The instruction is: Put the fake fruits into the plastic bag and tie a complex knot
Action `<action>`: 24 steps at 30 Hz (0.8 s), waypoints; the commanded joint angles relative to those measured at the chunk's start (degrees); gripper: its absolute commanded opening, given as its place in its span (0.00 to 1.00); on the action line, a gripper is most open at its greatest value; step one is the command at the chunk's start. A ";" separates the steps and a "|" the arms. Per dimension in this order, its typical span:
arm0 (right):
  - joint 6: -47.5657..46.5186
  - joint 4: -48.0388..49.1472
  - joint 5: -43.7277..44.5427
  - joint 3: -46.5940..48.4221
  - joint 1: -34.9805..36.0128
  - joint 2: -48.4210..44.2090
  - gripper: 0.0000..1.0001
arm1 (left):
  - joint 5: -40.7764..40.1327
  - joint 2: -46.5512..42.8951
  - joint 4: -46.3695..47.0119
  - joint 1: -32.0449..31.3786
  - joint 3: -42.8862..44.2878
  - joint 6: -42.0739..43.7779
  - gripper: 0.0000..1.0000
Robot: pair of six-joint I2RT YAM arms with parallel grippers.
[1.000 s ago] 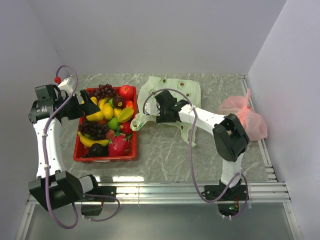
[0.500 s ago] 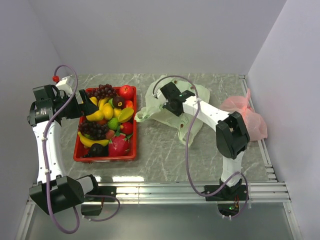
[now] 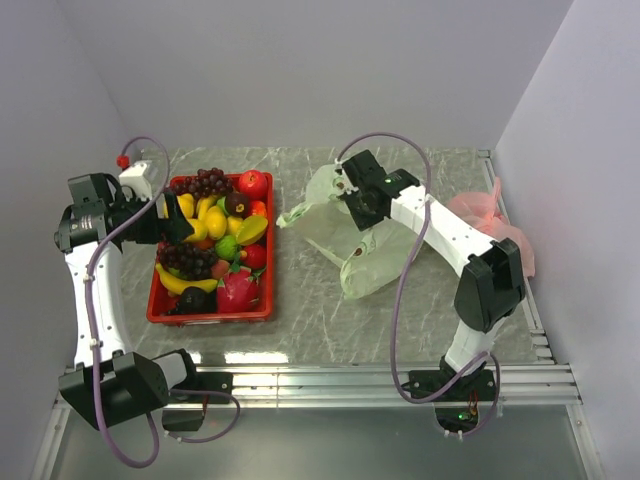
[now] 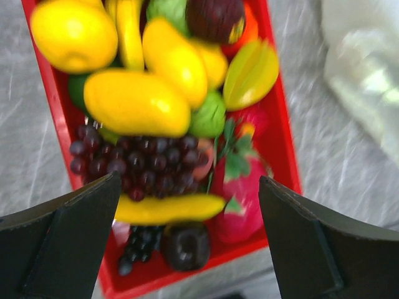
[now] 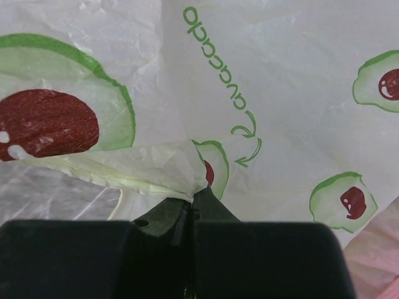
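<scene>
The dark round fruit's top point(image 4: 185, 245) is uncovered next to the black grapes point(image 4: 139, 245). The fruit will come out by itself and leave the grapes behind when I lift it.
The fake fruits point(image 3: 212, 240) lie heaped in a red tray point(image 3: 210, 316): yellow mangoes point(image 4: 137, 103), purple grapes point(image 4: 143, 165), a banana point(image 4: 168, 208) and a pink dragon fruit point(image 4: 240, 187). My left gripper point(image 3: 185, 232) hovers open over the tray's left side, its fingers point(image 4: 75, 237) empty and straddling the fruit. The pale-green plastic bag point(image 3: 352, 250) with avocado prints rests on the table with its upper edge held up. My right gripper point(image 3: 352, 196) is shut on a bunched fold of the bag point(image 5: 156, 165) near its top. No knot is in view.
A tied pink bag point(image 3: 497, 228) sits against the right wall beside my right arm. Bare marble table point(image 3: 330, 320) lies between the tray and the green bag. The walls close in at left, back and right.
My right gripper has shut on the bag and carried its edge up and to the right, while the rest stays on the table. My left gripper has shifted slightly over the tray, still open.
</scene>
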 commanded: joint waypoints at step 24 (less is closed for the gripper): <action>6.71 4.00 -27.71 -1.51 -5.95 -5.74 0.00 | -21.19 -5.70 -8.14 -7.72 -21.57 28.86 0.95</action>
